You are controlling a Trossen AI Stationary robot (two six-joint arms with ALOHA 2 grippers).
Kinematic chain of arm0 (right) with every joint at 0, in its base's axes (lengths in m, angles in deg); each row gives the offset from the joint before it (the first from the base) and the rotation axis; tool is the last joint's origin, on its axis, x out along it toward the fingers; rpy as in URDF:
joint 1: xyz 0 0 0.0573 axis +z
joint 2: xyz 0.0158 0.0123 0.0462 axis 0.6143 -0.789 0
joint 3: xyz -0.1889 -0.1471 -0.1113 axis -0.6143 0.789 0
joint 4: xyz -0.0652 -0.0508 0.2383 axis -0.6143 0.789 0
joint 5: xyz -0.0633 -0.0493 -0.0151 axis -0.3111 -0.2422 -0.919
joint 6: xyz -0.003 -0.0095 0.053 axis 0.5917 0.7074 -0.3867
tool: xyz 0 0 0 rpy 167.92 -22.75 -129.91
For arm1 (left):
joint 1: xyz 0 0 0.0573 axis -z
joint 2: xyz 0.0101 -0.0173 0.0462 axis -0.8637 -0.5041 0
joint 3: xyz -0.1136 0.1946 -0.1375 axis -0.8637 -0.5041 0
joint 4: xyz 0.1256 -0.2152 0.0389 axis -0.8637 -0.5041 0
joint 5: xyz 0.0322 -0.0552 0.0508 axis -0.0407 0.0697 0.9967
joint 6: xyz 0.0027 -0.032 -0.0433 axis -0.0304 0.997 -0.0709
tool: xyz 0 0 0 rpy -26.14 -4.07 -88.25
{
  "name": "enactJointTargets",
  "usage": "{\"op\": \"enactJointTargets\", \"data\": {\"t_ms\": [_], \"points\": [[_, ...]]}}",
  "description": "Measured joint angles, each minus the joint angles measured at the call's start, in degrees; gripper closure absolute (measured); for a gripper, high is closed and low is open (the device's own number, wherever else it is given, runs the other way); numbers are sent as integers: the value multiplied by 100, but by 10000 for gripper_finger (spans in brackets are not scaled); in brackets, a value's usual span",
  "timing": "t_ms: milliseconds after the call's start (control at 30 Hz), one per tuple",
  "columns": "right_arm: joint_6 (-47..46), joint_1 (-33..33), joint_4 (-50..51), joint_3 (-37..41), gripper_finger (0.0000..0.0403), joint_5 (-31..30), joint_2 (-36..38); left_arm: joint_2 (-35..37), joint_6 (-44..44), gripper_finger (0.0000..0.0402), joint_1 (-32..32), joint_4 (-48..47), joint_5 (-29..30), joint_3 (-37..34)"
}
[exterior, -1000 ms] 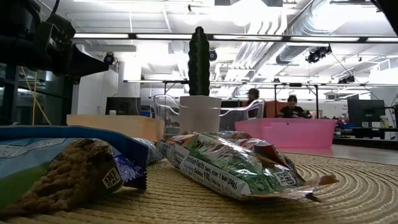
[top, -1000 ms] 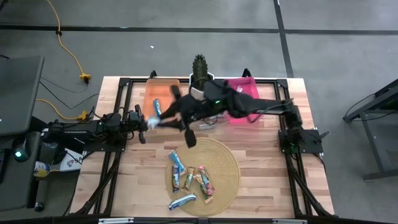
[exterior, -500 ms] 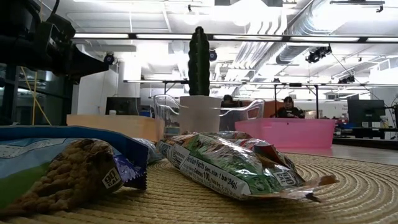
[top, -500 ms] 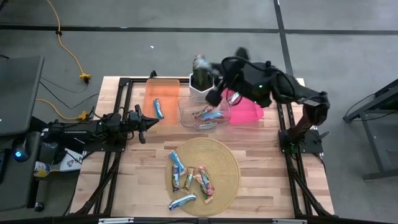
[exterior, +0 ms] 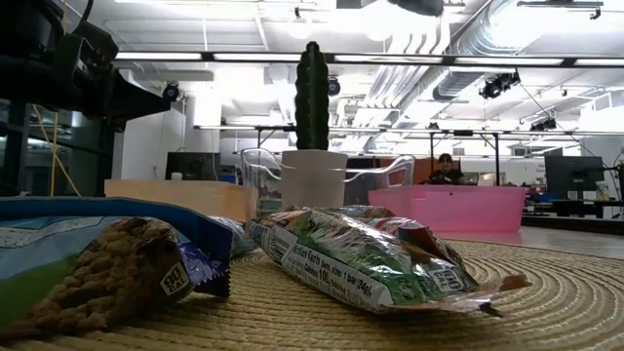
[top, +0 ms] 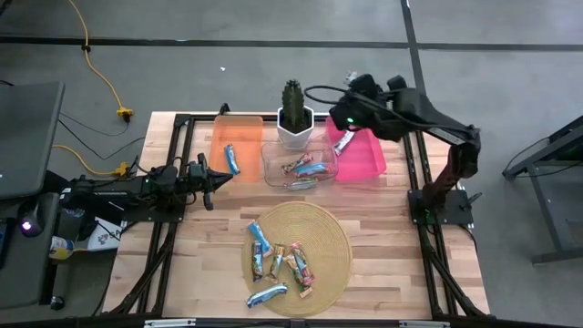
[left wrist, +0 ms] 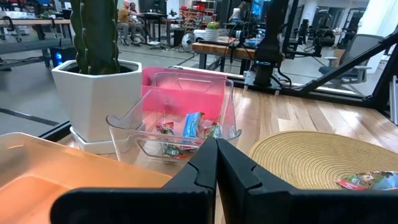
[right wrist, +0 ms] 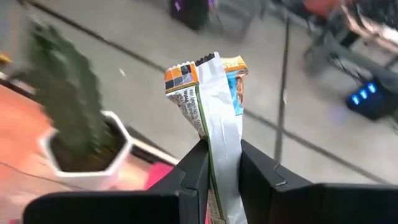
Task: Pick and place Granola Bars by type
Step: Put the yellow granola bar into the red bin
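My right gripper should now swing its granola bar down and let go of it over the bin's middle (top: 361,158), because a matching silver-and-white bar (top: 343,141) is in the pink bin.
My right gripper (top: 344,135) is shut on a silver-and-white granola bar with an orange end (right wrist: 211,93), high over the pink bin's (top: 364,162) far left corner. My left gripper (left wrist: 216,163) is shut and empty, level by the orange bin (top: 239,137), where one blue bar (top: 231,159) lies flat. The clear bin (top: 299,169) holds several bars. Several more bars (top: 278,262) lie flat on the round woven mat (top: 323,239). In the low view they fill the foreground, one in a green wrapper (exterior: 361,258). My right gripper pinches the bar's lower part (right wrist: 219,163) between its two fingers, the flat faces against the pads. The bar runs along the fingers and its orange end (right wrist: 205,70) sticks out past the tips. It is lifted clear above the pink bin.
A cactus in a white pot (top: 292,114) stands at the far edge between the orange and pink bins, close to my right gripper. The three bins sit in a row behind the mat. Bare wood lies left and right of the mat.
My right gripper has swung with the bar from high over the table near the orange and clear bins toward the table's right and far edge, sinking somewhat to above the pink bin. Its wrist has turned on the way. The bar stays in the hold.
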Motion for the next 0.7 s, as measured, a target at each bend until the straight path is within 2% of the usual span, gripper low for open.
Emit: {"op": "enactJointTargets", "data": {"t_ms": [367,500,700], "points": [[306,-1468,-1081,2816,345,1985,58,0,0,400,1,-1,0,-1],[312,-1707,-1721,3842,345,2724,142,0,1,400,-1,0,0,1],[271,-1875,-3022,5046,345,3504,372,2,1,400,-1,1,0,-1]]}}
